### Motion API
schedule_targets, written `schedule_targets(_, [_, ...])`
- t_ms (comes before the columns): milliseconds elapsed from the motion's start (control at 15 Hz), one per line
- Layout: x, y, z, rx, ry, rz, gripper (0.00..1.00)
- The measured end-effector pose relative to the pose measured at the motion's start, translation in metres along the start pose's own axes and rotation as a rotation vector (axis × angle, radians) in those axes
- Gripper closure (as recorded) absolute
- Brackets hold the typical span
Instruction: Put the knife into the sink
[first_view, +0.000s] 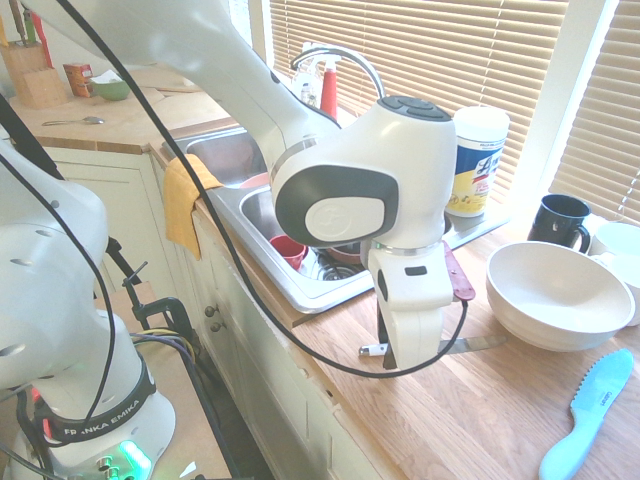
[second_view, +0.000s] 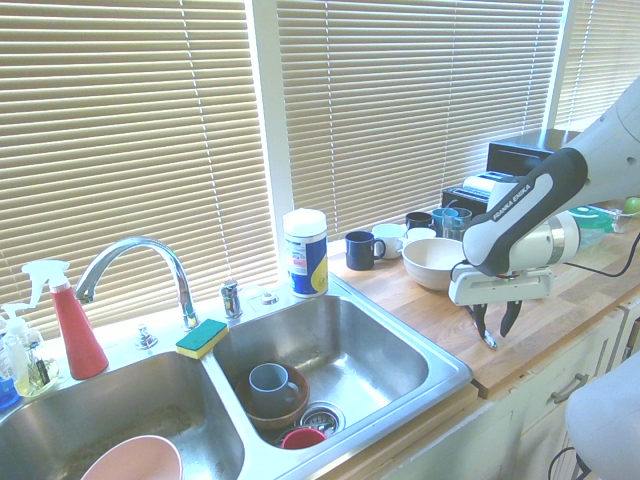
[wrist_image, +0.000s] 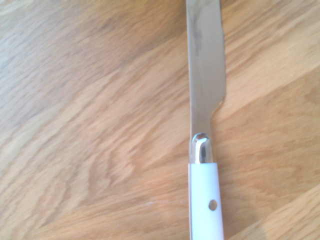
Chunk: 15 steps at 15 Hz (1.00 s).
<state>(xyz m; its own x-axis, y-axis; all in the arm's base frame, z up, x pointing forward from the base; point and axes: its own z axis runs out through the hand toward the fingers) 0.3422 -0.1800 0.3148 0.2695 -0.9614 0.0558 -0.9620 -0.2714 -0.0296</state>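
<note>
The knife blade's broad side (wrist_image: 206, 57) faces up, with the handle (wrist_image: 205, 200) between my open fingers, so the knife will roll onto its edge when I pinch it and lift it.
The knife (first_view: 478, 345), with a white handle and a narrow silver blade, lies flat on the wooden counter right of the sink (first_view: 300, 288). The wrist view shows the knife (wrist_image: 205, 125) close up, where blade meets handle. My gripper (first_view: 400, 360) points straight down over the handle, its fingertips at the counter on either side of it. In the second exterior view the gripper (second_view: 497, 328) has its fingers apart, open, and the knife itself is not clear there. The steel double sink (second_view: 400, 350) lies to the gripper's left in that view.
A white bowl (first_view: 555, 290), a black mug (first_view: 560, 220) and a light-blue plastic knife (first_view: 590, 415) sit on the counter near the gripper. A wipes canister (first_view: 477, 160) stands behind the sink. The near basin holds a cup in a bowl (second_view: 272, 385). A yellow cloth (first_view: 185, 200) hangs over the counter's edge.
</note>
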Motion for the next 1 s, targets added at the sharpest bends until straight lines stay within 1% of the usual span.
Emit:
schedule_targets(667, [-0.001,-0.003,0.003,0.006,0.001,-0.013,1.00])
schedule_targets(867, [-0.013,-0.016,-0.004,0.017,0.007,-0.051,1.00])
schedule_targets(1000, [-0.033,-0.033,-0.023,0.038,0.012,-0.101,1.00])
